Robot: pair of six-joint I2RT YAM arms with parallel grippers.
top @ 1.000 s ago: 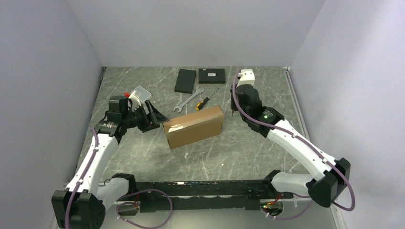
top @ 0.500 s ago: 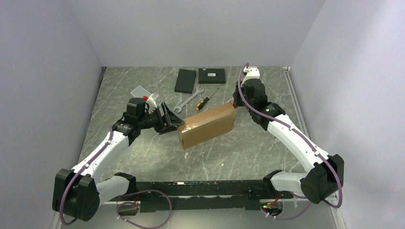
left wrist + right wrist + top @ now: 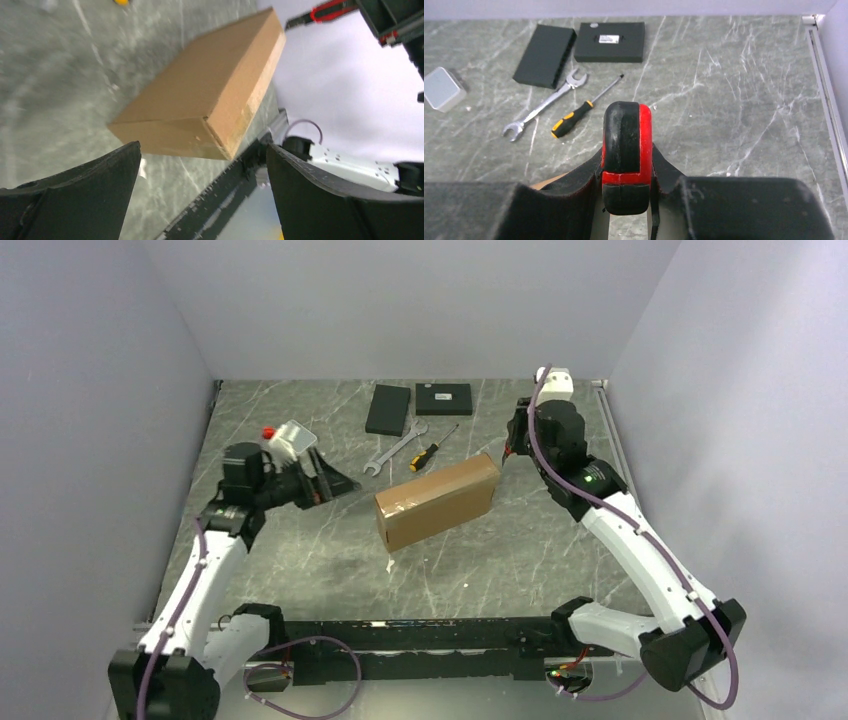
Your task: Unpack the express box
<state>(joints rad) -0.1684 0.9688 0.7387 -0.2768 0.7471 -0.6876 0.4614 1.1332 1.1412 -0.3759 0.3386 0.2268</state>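
The express box's taped end (image 3: 384, 524) is clear of my left gripper, so I should hold that end steady with it before my right gripper cuts the tape (image 3: 402, 504).
The express box (image 3: 437, 500), plain brown cardboard, lies closed on the marble table, angled, near the middle. My left gripper (image 3: 335, 483) is open and empty, a short way left of the box's left end and not touching it. In the left wrist view the box (image 3: 200, 95) lies ahead of the open gripper (image 3: 202, 150). My right gripper (image 3: 510, 450) hovers by the box's far right corner, shut on a red and black utility knife (image 3: 626, 150). The knife also shows in the left wrist view (image 3: 327, 9). Only a sliver of the box (image 3: 546, 181) shows in the right wrist view.
Two flat black boxes (image 3: 388, 410) (image 3: 444, 398) lie at the back. A silver wrench (image 3: 392, 448) and a black and yellow screwdriver (image 3: 432, 450) lie just behind the express box. A small white scrap (image 3: 390, 563) lies in front of it. Walls close in on three sides.
The box has slid to the right and turned slightly. My left gripper pushed towards it, then drew back left. My right gripper moved right and back with the knife.
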